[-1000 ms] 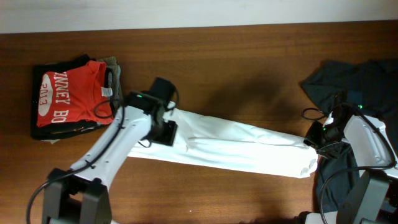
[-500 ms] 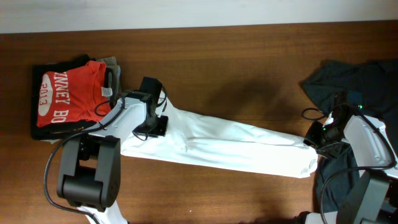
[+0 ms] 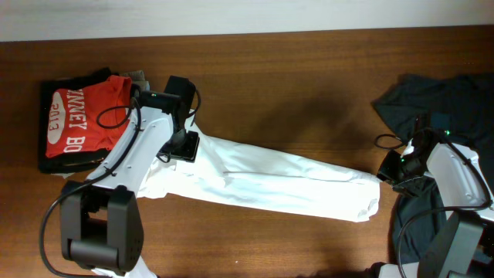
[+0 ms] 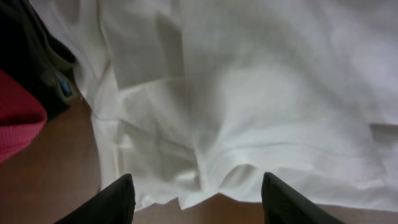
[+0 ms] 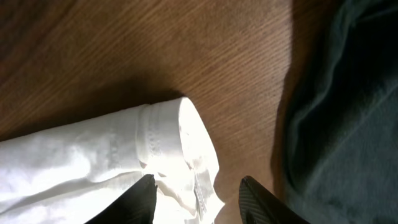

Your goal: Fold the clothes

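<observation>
The white T-shirt slants, its end rumpled (image 3: 160, 182) under my left gripper, so my right gripper should hold the hemmed end (image 3: 370, 191) while my left gripper straightens the rumples.
The white T-shirt (image 3: 285, 185) lies folded into a long strip across the table, running from the left to the lower right. My left gripper (image 3: 184, 147) hovers over its upper left end. In the left wrist view the gripper (image 4: 198, 205) is open, with the shirt (image 4: 249, 93) filling the view and its rumpled edge between the fingertips. My right gripper (image 3: 388, 171) is at the shirt's right end. In the right wrist view it (image 5: 198, 199) is open, with the shirt's hemmed end (image 5: 93, 162) lying between the fingers.
A stack of folded clothes topped by a red shirt with white lettering (image 3: 81, 116) sits at the far left, close to the left arm; it also shows in the left wrist view (image 4: 15, 124). Dark grey garments (image 3: 448, 100) are heaped at the right (image 5: 348, 112). The table is brown wood (image 3: 309, 77).
My left gripper has moved up and left toward the red stack. The shirt's left end has spread out leftward and its right end has slid slightly left. The right arm has not moved.
</observation>
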